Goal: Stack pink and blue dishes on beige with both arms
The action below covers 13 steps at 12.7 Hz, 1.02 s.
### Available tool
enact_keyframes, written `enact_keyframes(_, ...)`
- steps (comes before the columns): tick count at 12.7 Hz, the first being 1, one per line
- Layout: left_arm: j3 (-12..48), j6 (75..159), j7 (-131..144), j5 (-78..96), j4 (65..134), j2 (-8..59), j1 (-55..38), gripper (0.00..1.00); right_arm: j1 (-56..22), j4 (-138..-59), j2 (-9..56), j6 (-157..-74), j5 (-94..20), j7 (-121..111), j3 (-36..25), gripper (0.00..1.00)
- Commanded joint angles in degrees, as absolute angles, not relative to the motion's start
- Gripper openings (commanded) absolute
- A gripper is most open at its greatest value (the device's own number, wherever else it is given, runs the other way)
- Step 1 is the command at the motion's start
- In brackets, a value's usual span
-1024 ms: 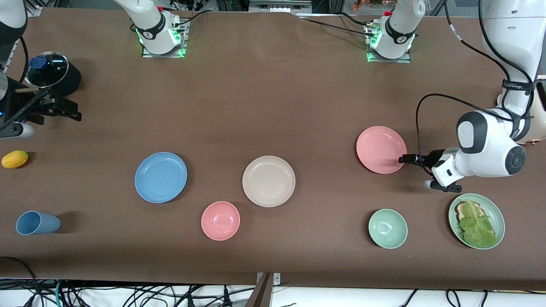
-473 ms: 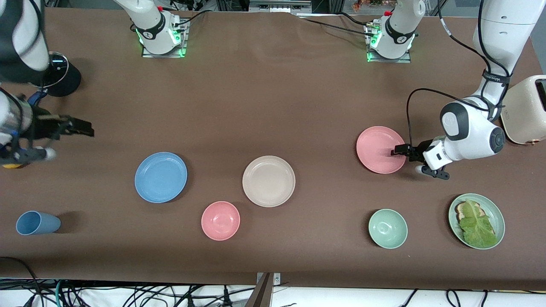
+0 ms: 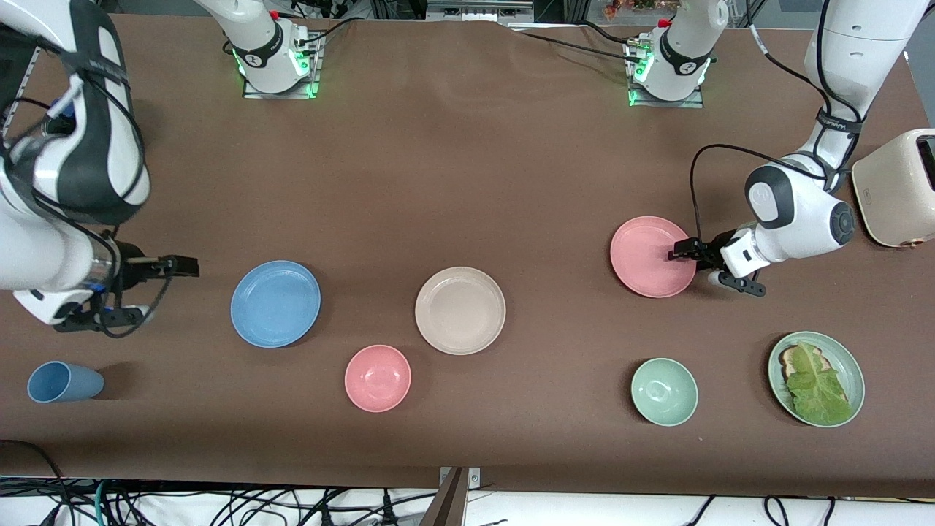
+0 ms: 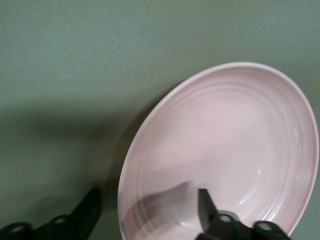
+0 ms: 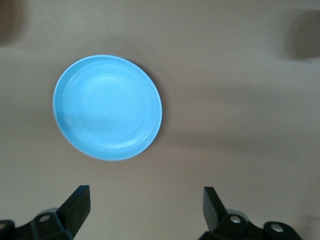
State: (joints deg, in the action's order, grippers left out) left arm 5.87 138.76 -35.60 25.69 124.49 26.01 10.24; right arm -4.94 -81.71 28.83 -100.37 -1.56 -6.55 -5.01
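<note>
The blue plate has the beige plate's width and shallow shape, so it will fit into the plates beneath and almost hide them when the robot lowers it.
The pink plate lies flat toward the left arm's end of the table. My left gripper is open at its rim; in the left wrist view one finger is over the inside of the pink plate and the other is outside it. The beige plate sits mid-table with nothing on it. The light blue plate lies toward the right arm's end. My right gripper is open over bare table beside it. The right wrist view shows the blue plate ahead of the right gripper.
A small pink bowl sits nearer the camera than the beige plate. A green bowl and a green plate with lettuce on toast lie near the front edge. A blue cup lies on its side. A cream toaster stands at the left arm's end.
The right arm swung in from the table's end toward the blue plate. The left gripper slid from beside the pink plate to over its rim.
</note>
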Motion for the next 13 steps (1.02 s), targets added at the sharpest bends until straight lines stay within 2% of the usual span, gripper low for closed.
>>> enact_keyframes(1,5.98,139.13,-38.06,28.12,126.48,23.91,10.37,0.00,-5.10,-88.29,31.02,-111.65,-2.11,-5.80,-4.75,0.99)
enact_keyframes(3,5.89,138.78,-38.23,27.86,126.12,23.91,10.28,0.00,-5.19,-94.72,31.46,-122.74,-2.11,-5.80,-4.66,0.99)
enact_keyframes(4,5.89,138.78,-38.23,27.86,126.04,23.91,10.28,0.00,-5.27,-96.40,31.46,-125.05,-2.11,-5.80,-4.57,0.99)
enact_keyframes(8,5.98,138.26,-37.27,27.86,124.81,23.82,10.37,0.00,-5.36,-103.34,31.73,-132.42,-2.20,-3.78,-4.31,0.98)
enact_keyframes(11,6.76,130.02,-29.14,28.13,118.24,23.73,9.41,0.00,-5.54,-106.95,31.90,-137.27,-2.20,-3.78,-4.31,0.91)
enact_keyframes(13,8.34,128.50,-22.36,28.12,114.62,23.73,7.30,0.00,-5.54,-108.45,31.99,-139.30,-2.20,-3.78,-4.31,0.83)
